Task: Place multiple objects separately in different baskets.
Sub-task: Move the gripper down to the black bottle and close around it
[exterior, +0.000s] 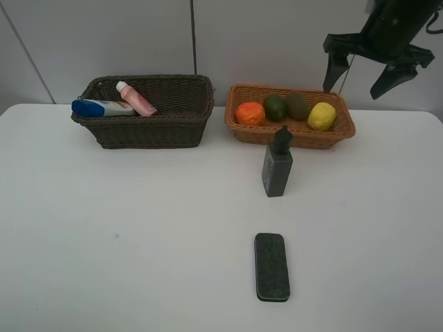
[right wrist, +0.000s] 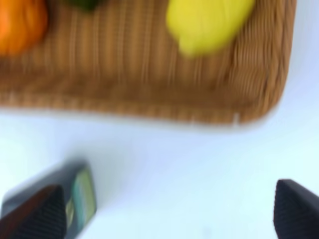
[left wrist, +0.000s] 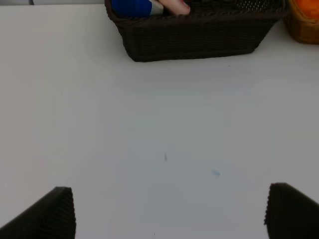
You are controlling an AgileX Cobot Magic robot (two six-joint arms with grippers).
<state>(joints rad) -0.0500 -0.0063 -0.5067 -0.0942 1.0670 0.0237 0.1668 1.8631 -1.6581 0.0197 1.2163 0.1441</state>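
My gripper will lower the dark grey bottle (exterior: 277,164) into the dark brown basket, and the bottle will tip over onto its side then, because it has a narrow base (exterior: 275,191).
The dark brown basket (exterior: 149,128) holds the white blue-capped bottle (exterior: 104,108) and the pink bottle (exterior: 136,98). In the light tan basket (exterior: 297,135) lie the orange (exterior: 250,113), avocado (exterior: 275,107), kiwi (exterior: 298,106) and lemon (exterior: 321,116). The dark grey bottle (exterior: 277,164) stands upright on the table just in front of the tan basket. Nearer the front edge lies the flat eraser block (exterior: 272,266). My right gripper (exterior: 356,86) hangs open and empty, high over the tan basket's right end. My left gripper (left wrist: 169,214) is open over bare table, short of the dark basket (left wrist: 199,40).
The white table (exterior: 138,228) stretches wide around the eraser and the grey bottle. A pale wall stands right behind both baskets. The blurred right wrist view shows the lemon (right wrist: 209,22), the tan basket's rim (right wrist: 149,104) and the grey bottle (right wrist: 82,194).
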